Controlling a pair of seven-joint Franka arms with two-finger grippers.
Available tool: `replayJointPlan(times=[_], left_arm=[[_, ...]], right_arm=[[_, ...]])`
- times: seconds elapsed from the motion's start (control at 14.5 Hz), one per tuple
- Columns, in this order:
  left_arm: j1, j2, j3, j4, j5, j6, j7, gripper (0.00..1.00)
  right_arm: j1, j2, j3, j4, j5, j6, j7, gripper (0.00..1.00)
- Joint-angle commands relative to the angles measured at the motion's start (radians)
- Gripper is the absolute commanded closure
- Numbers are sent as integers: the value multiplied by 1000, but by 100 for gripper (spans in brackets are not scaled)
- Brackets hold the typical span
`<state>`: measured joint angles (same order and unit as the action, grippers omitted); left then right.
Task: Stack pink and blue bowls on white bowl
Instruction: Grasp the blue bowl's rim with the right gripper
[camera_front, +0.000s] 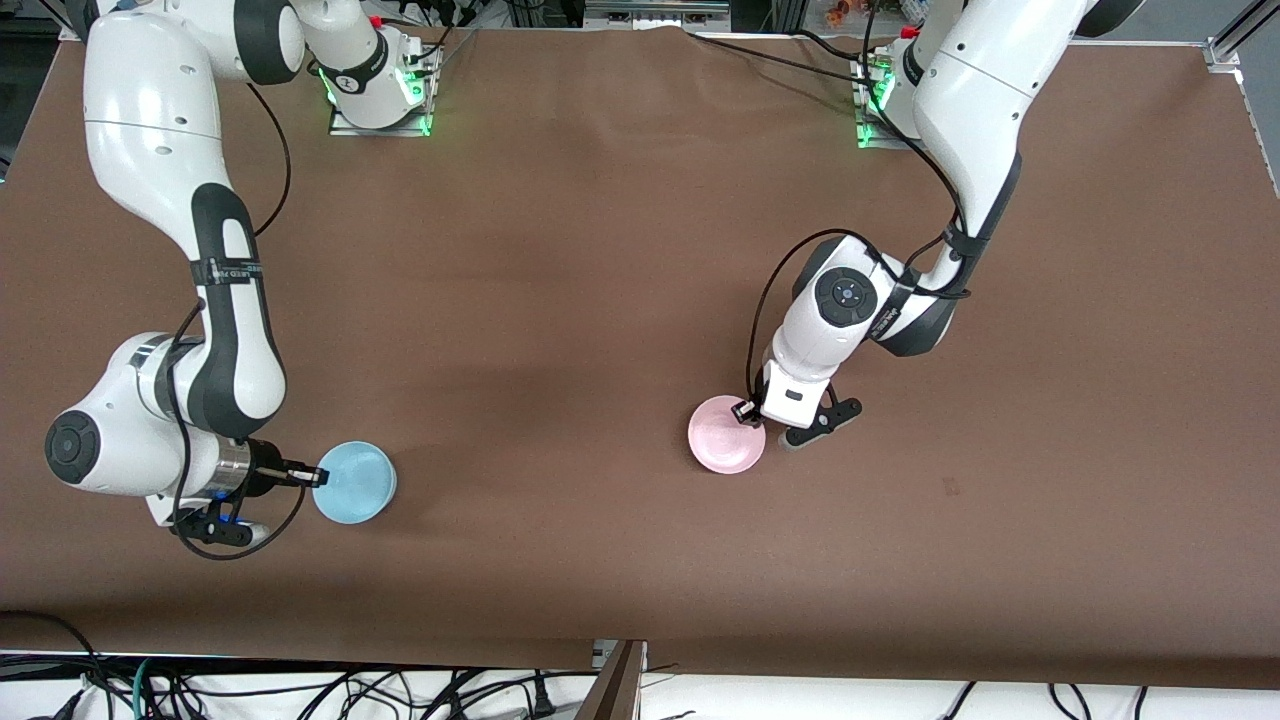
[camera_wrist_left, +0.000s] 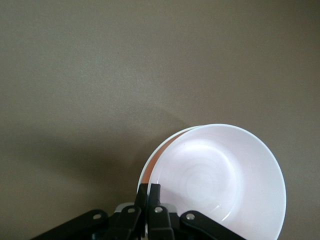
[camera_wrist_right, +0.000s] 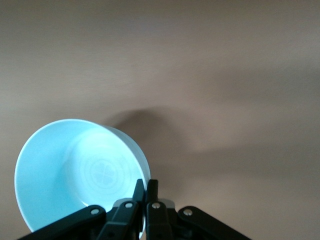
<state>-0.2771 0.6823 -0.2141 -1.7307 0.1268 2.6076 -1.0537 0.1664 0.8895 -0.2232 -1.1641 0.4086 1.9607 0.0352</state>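
Observation:
My left gripper is holding the pink bowl (camera_front: 725, 437) above the white bowl, where the blue bowl has to go. It should let go of the pink bowl's rim (camera_wrist_left: 152, 172) and move out of the way first.
My right gripper (camera_front: 312, 476) is shut on the rim of the light blue bowl (camera_front: 354, 483), toward the right arm's end of the table. The bowl is at the lower left of the right wrist view (camera_wrist_right: 75, 175), pinched at its rim by the gripper (camera_wrist_right: 145, 186) and tilted. My left gripper (camera_front: 748, 412) is shut on the rim of the pale pink bowl (camera_front: 727, 436), near the table's middle. In the left wrist view the gripper (camera_wrist_left: 149, 190) grips the pink bowl (camera_wrist_left: 215, 180), and a thin white rim (camera_wrist_left: 159, 150) shows just under its edge. I see no separate white bowl in the front view.
The brown table (camera_front: 560, 300) bears nothing else but the white bowl under the pink one. Both arm bases (camera_front: 380, 90) stand along its edge farthest from the front camera. Cables (camera_front: 300, 690) hang below the edge nearest to that camera.

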Motion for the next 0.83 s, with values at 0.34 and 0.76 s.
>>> replayJointPlan(times=[0.34, 0.76], left_arm=[[-30, 13, 22, 20, 30, 25, -55, 73], [-25, -3, 30, 51, 31, -4, -55, 10]], right_arm=[[5, -38, 136, 83, 12, -103, 340, 100], [7, -52, 218, 83, 12, -86, 483, 100]])
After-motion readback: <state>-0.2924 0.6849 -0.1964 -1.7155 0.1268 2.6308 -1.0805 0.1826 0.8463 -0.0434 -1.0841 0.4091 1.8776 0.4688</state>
